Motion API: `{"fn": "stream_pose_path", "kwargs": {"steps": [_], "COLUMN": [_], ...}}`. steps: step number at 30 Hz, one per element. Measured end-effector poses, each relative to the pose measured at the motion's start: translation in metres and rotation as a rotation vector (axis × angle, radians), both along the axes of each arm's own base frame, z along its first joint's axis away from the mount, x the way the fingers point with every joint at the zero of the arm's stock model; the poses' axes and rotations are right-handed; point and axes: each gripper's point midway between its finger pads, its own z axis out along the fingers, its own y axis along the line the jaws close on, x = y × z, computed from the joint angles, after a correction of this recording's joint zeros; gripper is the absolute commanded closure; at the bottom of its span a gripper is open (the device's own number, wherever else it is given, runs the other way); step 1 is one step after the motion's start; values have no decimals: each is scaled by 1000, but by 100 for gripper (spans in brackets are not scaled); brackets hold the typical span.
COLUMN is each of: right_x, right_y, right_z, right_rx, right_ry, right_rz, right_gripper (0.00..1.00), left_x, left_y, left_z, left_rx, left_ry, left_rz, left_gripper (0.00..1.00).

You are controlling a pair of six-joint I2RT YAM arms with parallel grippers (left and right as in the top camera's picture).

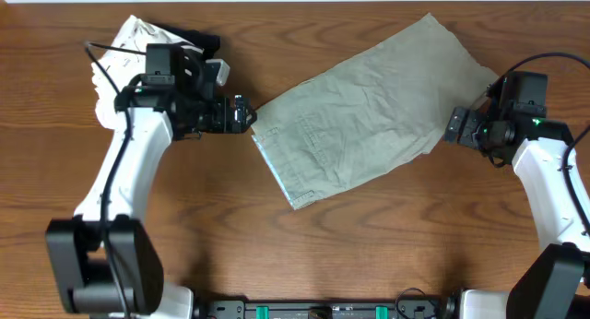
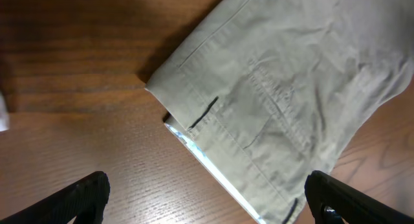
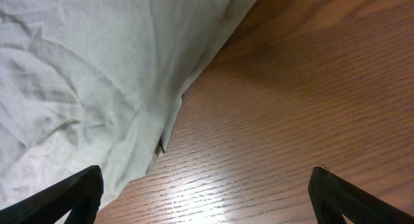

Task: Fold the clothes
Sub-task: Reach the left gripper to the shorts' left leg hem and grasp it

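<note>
The shorts' waistband corner lies free in front of the left gripper's open fingers, so the robot should keep moving toward that corner until the fingers are on both sides of it, and then close them.
The khaki grey-green shorts lie flat and diagonal across the middle of the table, waistband with its pale blue inner edge at the lower left, legs toward the upper right. My left gripper is open and empty just left of the waistband corner. In the left wrist view the waistband with belt loops runs from the centre left down to the lower right, between my open fingers. My right gripper is open and empty at the right leg hem. The right wrist view shows the hem at the left, between open fingers.
A crumpled white cloth with a black piece at its upper edge lies at the far left, behind my left arm. Bare wooden table lies in front of the shorts.
</note>
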Motion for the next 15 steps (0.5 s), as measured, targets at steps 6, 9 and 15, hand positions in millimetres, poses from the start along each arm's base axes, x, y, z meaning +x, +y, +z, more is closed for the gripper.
{"fn": "stream_pose_path", "kwargs": {"steps": [6, 9, 15], "right_x": [0, 0, 1], "right_y": [0, 0, -1], "right_z": [0, 0, -3], "right_rx": [-2, -2, -6], "right_ry": [1, 1, -7], "right_rz": [-1, -1, -2], "right_gripper": [1, 1, 1], "left_x": [15, 20, 28], "left_y": [-2, -2, -6], "left_z": [-35, -50, -67], "left_rx": [-3, -3, -3], "left_ry": [30, 41, 43], "left_rz": [-17, -18, -28], "left_gripper": [2, 2, 2]}}
